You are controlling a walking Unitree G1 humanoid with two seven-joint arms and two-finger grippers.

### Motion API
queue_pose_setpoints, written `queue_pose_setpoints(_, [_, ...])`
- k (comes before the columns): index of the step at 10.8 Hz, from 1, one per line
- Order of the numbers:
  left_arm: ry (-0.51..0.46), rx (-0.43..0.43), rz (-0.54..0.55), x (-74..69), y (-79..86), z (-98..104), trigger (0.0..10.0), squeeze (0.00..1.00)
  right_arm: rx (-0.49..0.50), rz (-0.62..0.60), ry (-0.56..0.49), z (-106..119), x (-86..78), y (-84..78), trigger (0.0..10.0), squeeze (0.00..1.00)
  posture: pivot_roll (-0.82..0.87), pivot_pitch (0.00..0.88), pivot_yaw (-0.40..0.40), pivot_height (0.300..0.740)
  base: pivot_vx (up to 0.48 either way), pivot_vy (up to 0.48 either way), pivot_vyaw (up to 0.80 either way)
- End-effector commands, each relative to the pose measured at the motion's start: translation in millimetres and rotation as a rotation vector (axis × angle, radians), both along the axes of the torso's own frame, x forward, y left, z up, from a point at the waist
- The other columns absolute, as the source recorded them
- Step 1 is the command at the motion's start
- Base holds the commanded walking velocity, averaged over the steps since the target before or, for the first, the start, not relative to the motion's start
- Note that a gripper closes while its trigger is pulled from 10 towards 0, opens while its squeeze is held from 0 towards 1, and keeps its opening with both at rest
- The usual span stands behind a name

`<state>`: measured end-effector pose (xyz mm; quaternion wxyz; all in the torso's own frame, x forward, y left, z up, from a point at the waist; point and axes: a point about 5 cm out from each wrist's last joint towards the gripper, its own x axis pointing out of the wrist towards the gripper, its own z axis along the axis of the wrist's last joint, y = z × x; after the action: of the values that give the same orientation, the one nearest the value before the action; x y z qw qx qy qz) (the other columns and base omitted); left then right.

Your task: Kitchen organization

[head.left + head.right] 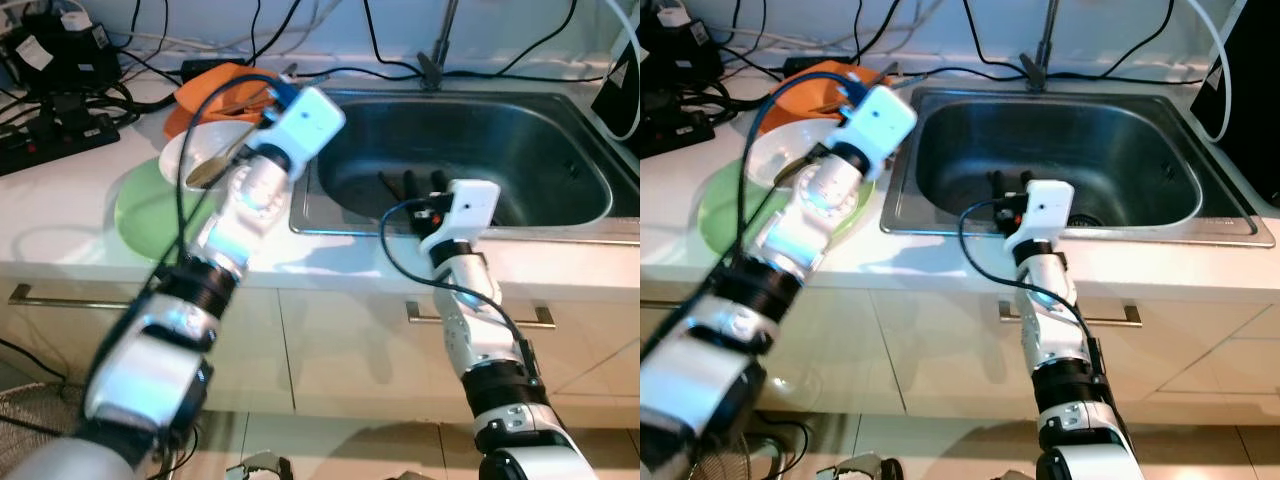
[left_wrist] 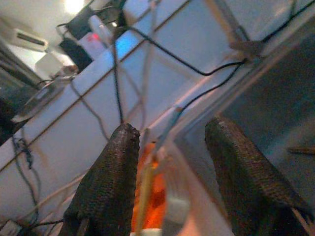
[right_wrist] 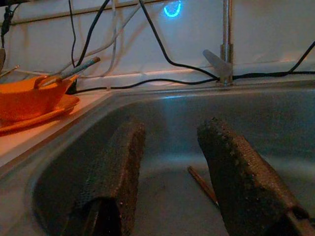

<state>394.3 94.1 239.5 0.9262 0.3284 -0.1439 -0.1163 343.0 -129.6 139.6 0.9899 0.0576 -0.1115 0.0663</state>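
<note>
The thin metal utensil (image 2: 175, 200) has a gap between it and the spoon's handle (image 2: 144, 196). The utensil will come away by itself when I lift it, and the spoon will stay behind.
Dishes are stacked on the white counter left of the steel sink (image 1: 540, 237): an orange bowl (image 1: 212, 88), a white bowl (image 1: 198, 150) holding a spoon (image 1: 212, 168), and a green plate (image 1: 148, 212). My left arm's white wrist (image 1: 303, 118) hangs over these dishes. The left gripper (image 2: 172, 129) is open, with the orange bowl (image 2: 156, 196) and a utensil handle below its gap. My right gripper (image 1: 410, 183) is open and empty, just inside the sink's near wall. A thin stick (image 3: 202, 184) lies on the sink floor ahead of it.
The tap (image 1: 437, 58) stands behind the sink. Power strips and tangled black cables (image 1: 55, 120) crowd the back left of the counter. A black object (image 1: 625, 90) stands at the far right. Cabinet fronts with bar handles (image 1: 30, 296) run below the counter.
</note>
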Motion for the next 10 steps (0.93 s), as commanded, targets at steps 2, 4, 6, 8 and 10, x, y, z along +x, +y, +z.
queue_pose_setpoints(2, [0.047,0.015,0.041,15.6,45.2,17,10.0,0.0,0.011,0.0,0.016,-3,-2.1,1.1,10.0,0.0,0.05,0.016,0.051,0.74,0.0,0.0,0.0])
queue_pose_setpoints(4, [0.152,-0.056,0.002,20.6,72.3,25,10.0,0.0,0.018,-0.005,0.018,-3,-2.1,1.9,10.0,0.0,0.05,0.019,0.059,0.74,0.0,0.0,0.0])
queue_pose_setpoints(6, [0.285,-0.087,-0.12,18.6,86.9,23,10.0,0.0,0.023,-0.012,0.019,-3,-2.0,1.3,10.0,0.0,0.05,0.025,0.069,0.74,0.0,0.0,0.0])
queue_pose_setpoints(8, [0.386,-0.091,-0.22,13.3,106.1,22,10.0,0.0,0.031,-0.021,0.022,-3,-2.2,0.4,10.0,0.0,0.05,0.031,0.075,0.74,0.0,0.0,0.0])
queue_pose_setpoints(10, [0.449,-0.046,-0.222,10.2,117.6,17,10.0,0.0,0.036,-0.024,0.024,-4,-2.7,1.2,10.0,0.0,0.05,0.037,0.077,0.74,0.0,0.0,0.0])
